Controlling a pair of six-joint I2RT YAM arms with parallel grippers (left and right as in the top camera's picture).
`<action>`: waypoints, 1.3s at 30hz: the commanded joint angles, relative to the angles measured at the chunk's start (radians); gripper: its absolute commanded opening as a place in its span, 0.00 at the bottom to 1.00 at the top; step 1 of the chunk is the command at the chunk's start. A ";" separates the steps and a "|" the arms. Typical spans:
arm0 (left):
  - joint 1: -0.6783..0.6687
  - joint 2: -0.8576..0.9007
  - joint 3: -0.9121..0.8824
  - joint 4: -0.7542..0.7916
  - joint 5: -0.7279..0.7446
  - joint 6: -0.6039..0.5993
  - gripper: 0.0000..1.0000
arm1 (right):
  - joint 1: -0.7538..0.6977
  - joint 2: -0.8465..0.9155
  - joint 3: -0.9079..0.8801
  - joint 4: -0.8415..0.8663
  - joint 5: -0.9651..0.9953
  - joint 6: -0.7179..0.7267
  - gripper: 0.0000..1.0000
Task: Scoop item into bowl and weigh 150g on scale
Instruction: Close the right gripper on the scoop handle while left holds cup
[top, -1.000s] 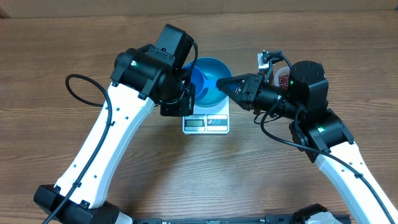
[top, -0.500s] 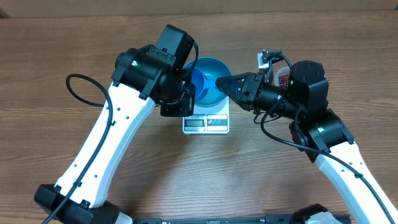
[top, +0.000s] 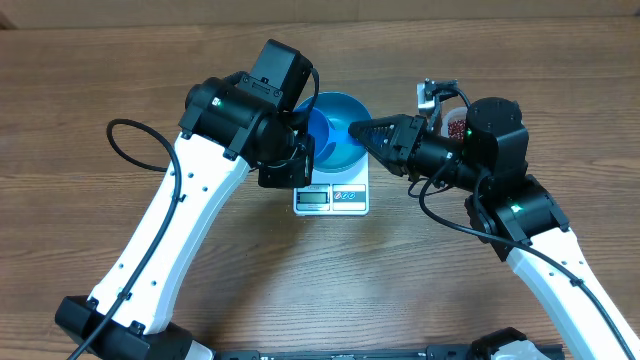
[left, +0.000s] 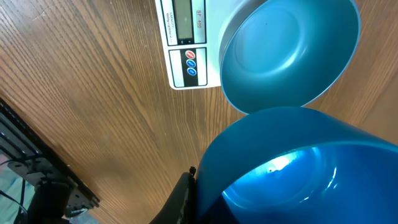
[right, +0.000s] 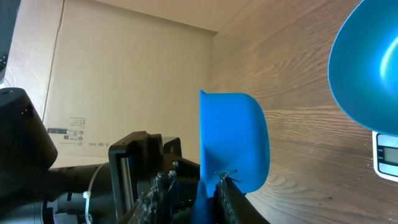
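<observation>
My right gripper should grab the scoop's handle before my left gripper opens, because my left gripper is holding the blue scoop far away from the tub of beans.
The bright blue bowl stands on the white scale. My left gripper is at the bowl's left side. It is shut on the cup wall of a blue scoop, which fills the foreground of the left wrist view. My right gripper is at the handle of the same blue scoop, over the bowl's right part, but not yet shut on it. The part of the scoop's inside that shows is empty. The red-brown beans show in a clear tub behind the right arm.
Bare wooden table lies all around the scale. A black cable loops in the air left of the left arm. A cardboard wall stands behind the table's far edge.
My right gripper has opened slightly wider at the scoop's handle over the bowl. The left arm and the bowl on the scale have not moved.
</observation>
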 joint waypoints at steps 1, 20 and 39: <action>-0.008 0.005 0.014 -0.003 0.008 -0.013 0.04 | 0.006 -0.007 0.020 0.002 0.015 0.000 0.23; -0.027 0.005 0.014 0.002 0.015 -0.014 0.04 | 0.006 -0.003 0.020 -0.002 0.014 0.000 0.19; -0.027 0.005 0.014 0.004 -0.004 -0.032 0.04 | 0.006 -0.003 0.020 -0.031 0.015 0.000 0.14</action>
